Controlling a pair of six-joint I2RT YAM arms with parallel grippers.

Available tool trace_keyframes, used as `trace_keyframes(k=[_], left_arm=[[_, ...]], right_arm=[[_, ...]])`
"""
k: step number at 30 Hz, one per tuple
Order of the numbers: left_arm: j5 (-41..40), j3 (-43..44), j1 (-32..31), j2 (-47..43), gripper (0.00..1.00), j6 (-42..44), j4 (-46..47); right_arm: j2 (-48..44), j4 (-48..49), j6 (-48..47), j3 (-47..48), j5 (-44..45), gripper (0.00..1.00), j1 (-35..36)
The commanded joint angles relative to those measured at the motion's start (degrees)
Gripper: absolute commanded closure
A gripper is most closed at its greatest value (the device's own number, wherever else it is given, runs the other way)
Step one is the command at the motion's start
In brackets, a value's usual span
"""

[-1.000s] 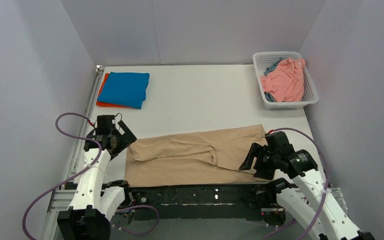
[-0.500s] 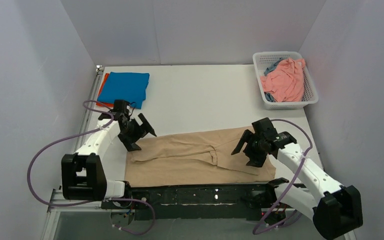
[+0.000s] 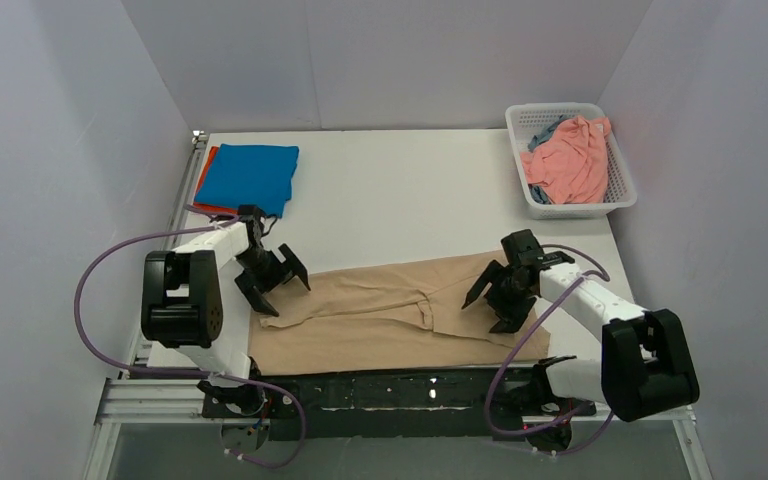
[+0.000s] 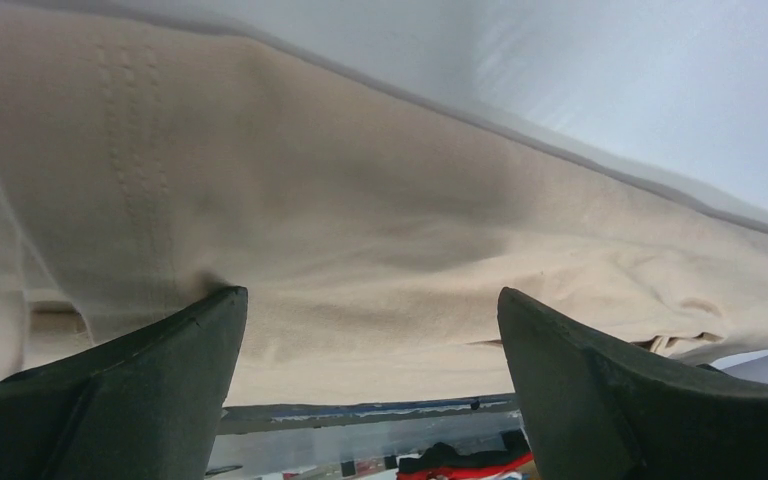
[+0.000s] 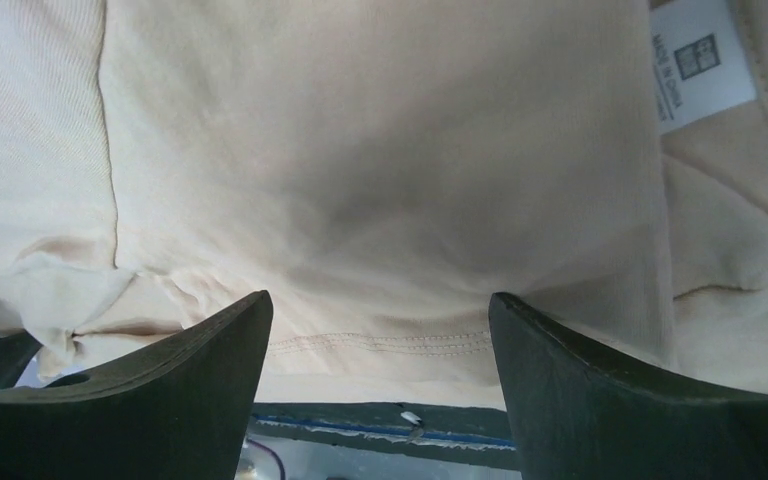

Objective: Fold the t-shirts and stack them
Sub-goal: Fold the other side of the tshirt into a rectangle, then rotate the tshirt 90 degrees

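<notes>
My right gripper should slide the collar end of the beige-tan t-shirt (image 3: 380, 312) to the far side (image 3: 395, 152) before I take the hem, because the t-shirt lies crosswise along the table's near edge.
A beige-tan t-shirt (image 3: 380, 310) lies partly folded lengthwise along the near edge of the table. My left gripper (image 3: 278, 288) is open over its left end, jaws wide with the cloth (image 4: 360, 230) between and under them. My right gripper (image 3: 493, 300) is open over its right end; the cloth (image 5: 380, 180) and a white label (image 5: 695, 70) show in the right wrist view. A folded bright blue t-shirt (image 3: 250, 177) lies on an orange-red one (image 3: 203, 180) at the far left. A salmon pink shirt (image 3: 568, 160) and a grey-blue one (image 3: 540, 135) lie in the basket.
The white mesh basket (image 3: 620, 190) stands at the far right corner. The black front rail (image 3: 400, 388) runs along the near table edge, just below the beige-tan shirt. White walls close in the table at the left, back and right.
Both arms have moved in over the beige-tan shirt's ends and come down toward it. Both grippers stay open. The shirt has barely moved.
</notes>
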Motion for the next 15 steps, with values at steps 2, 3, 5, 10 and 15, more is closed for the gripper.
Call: trace_keyframes(k=[2,3,5,10,15], left_arm=[[-6.4,3.6,3.7,6.5,0.02,2.6,-4.4],[-6.0,4.7,3.7,7.6,0.02,1.7,-4.9],[-2.5,5.5,3.6,9.1,0.02,0.0,-4.3],[0.6,-0.4,2.2,4.5,0.02,-4.0,-2.7],[3.5,-6.8,-6.0,-3.6,0.02,-13.7,-5.9]], right_arm=[[10.9,8.6,-6.8,4.9,-2.8,0.13,-2.6],[13.2,8.8,-8.0,7.0,-3.3,0.13,-3.3],[18.5,8.0,-10.1,12.6,-4.2,0.15,-4.7],[31.6,3.8,-13.7,32.2,-6.2,0.18,-5.4],[47.7,-2.4,-14.4,53.3,-5.9,0.2,-5.3]])
